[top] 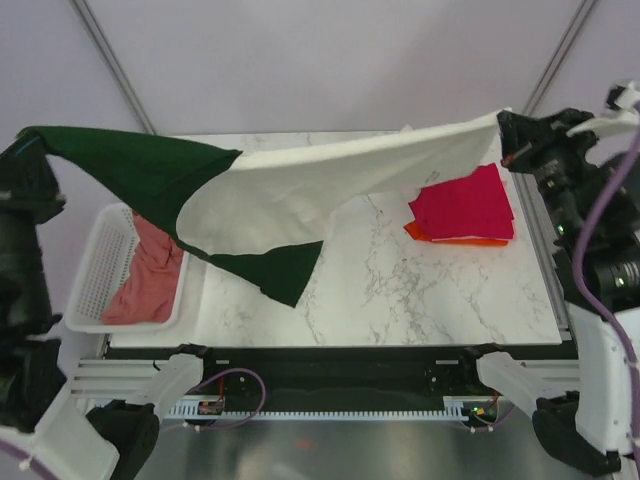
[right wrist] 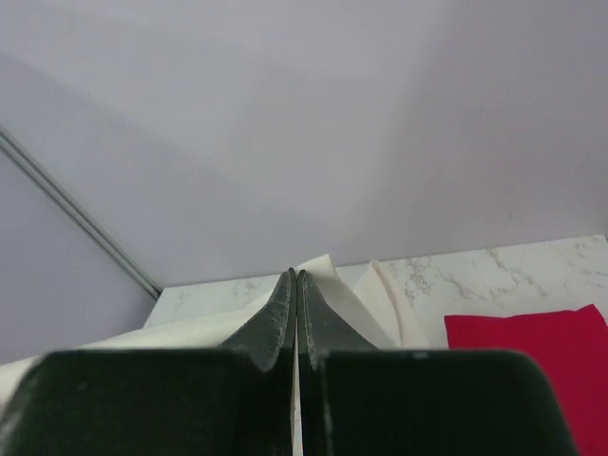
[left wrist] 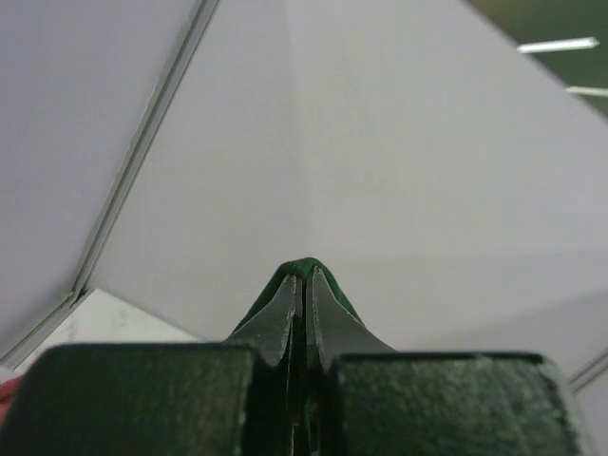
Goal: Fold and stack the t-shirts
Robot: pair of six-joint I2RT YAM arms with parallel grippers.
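The cream t-shirt's loose side is hanging below my raised grippers. Next, I swing the t-shirt toward the table's far edge first and then pull it back down flat.
The cream t-shirt with dark green sleeves hangs stretched in the air above the table, held between both arms. My left gripper is shut on a dark green sleeve at the far left. My right gripper is shut on the cream hem at the far right. A folded magenta t-shirt lies on a folded orange one at the table's right; the magenta one shows in the right wrist view. A salmon-pink t-shirt lies crumpled in the basket.
A white plastic lattice basket stands on the table's left end. The marble table has bare surface in the middle and front. Grey tent walls with poles rise behind.
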